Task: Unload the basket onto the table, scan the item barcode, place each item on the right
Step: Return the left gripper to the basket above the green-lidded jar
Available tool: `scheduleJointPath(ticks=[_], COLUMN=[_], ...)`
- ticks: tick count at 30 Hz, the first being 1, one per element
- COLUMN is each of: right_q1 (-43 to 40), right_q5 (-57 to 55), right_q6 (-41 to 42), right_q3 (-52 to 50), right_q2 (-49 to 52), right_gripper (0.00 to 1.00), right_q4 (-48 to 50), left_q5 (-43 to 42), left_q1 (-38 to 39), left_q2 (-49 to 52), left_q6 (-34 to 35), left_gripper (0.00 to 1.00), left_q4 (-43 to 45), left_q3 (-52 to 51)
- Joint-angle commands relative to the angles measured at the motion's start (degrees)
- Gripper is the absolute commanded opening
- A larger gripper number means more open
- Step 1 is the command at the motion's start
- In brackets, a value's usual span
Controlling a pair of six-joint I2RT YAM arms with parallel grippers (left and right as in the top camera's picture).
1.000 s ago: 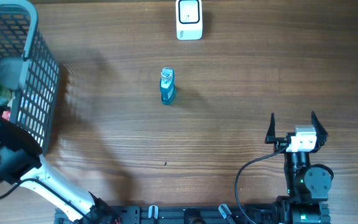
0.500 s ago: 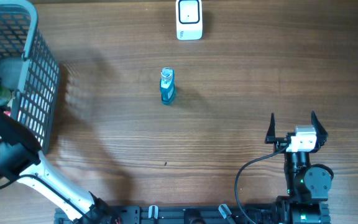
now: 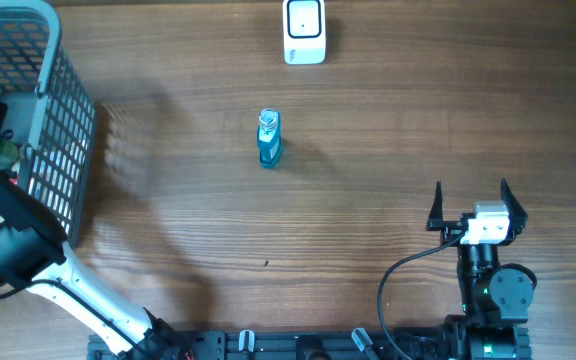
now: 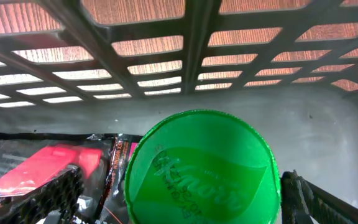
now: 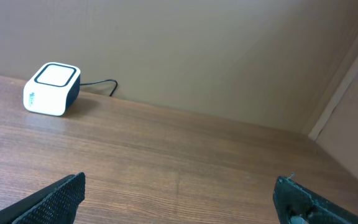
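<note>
My left gripper is pointing down onto the jar's green lid (image 4: 204,171). It should move back, come in at an angle and grab the jar's body below the lid.
A green-lidded jar (image 4: 201,168) stands in the grey basket (image 3: 63,130) at the left of the table. My left gripper (image 4: 182,200) is open. It hangs inside the basket with one finger on each side of the green lid, and a gap shows only on the left side. From overhead only a sliver of the green lid (image 3: 5,152) shows beside the left arm. The white barcode scanner (image 3: 304,31) sits at the far edge and also shows in the right wrist view as a white box (image 5: 51,89). My right gripper (image 3: 471,195) rests open near the front right, with nothing between its fingers.
A small blue bottle (image 3: 269,139) stands upright mid-table, in front of the scanner. Beside the jar in the basket lie a pink packet (image 4: 48,165) and dark wrappers. The basket's lattice wall (image 4: 191,56) rises close ahead of the left gripper.
The left arm has pushed a little deeper into the basket, covering more of the green lid from above. The right arm, bottle and scanner have not moved.
</note>
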State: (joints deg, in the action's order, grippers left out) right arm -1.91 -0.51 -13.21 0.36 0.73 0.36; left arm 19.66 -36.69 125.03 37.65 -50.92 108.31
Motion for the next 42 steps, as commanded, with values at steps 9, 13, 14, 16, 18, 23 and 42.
scheduleJointPath(ticks=[9, 13, 14, 16, 18, 23, 42], right_q1=[0.1, 0.1, 0.1, 0.1, 0.1, 0.1, 0.1], right_q5=[-0.8, -0.8, -0.8, -0.8, -0.8, -0.8, -0.8], right_q6=[-0.3, -0.3, -0.3, -0.3, -0.3, -0.3, -0.3], right_q3=[0.0, 0.0, 0.0, 0.0, 0.0, 0.0, 0.0], right_q2=[-0.5, -0.5, -0.5, -0.5, -0.5, -0.5, -0.5], right_gripper=[1.0, 1.0, 1.0, 1.0, 1.0, 1.0, 1.0], right_q4=[0.2, 0.2, 0.1, 0.1, 0.1, 0.1, 0.1], left_q5=[1.0, 1.0, 1.1, 2.8, 4.7, 7.0, 7.5], left_q1=[0.7, 0.8, 0.8, 0.8, 0.8, 0.8, 0.9], left_q2=[4.9, 4.8, 4.8, 4.7, 4.7, 4.7, -4.2], left_q6=[0.8, 0.7, 0.7, 0.7, 0.7, 0.5, 0.1], left_gripper=[0.77, 0.67, 0.67, 0.84, 1.0, 0.98, 0.69], left_q4=[1.0, 0.8, 0.7, 0.3, -0.1, 0.6, -2.3], left_q3=[-0.5, -0.5, -0.5, -0.5, -0.5, -0.5, -0.2])
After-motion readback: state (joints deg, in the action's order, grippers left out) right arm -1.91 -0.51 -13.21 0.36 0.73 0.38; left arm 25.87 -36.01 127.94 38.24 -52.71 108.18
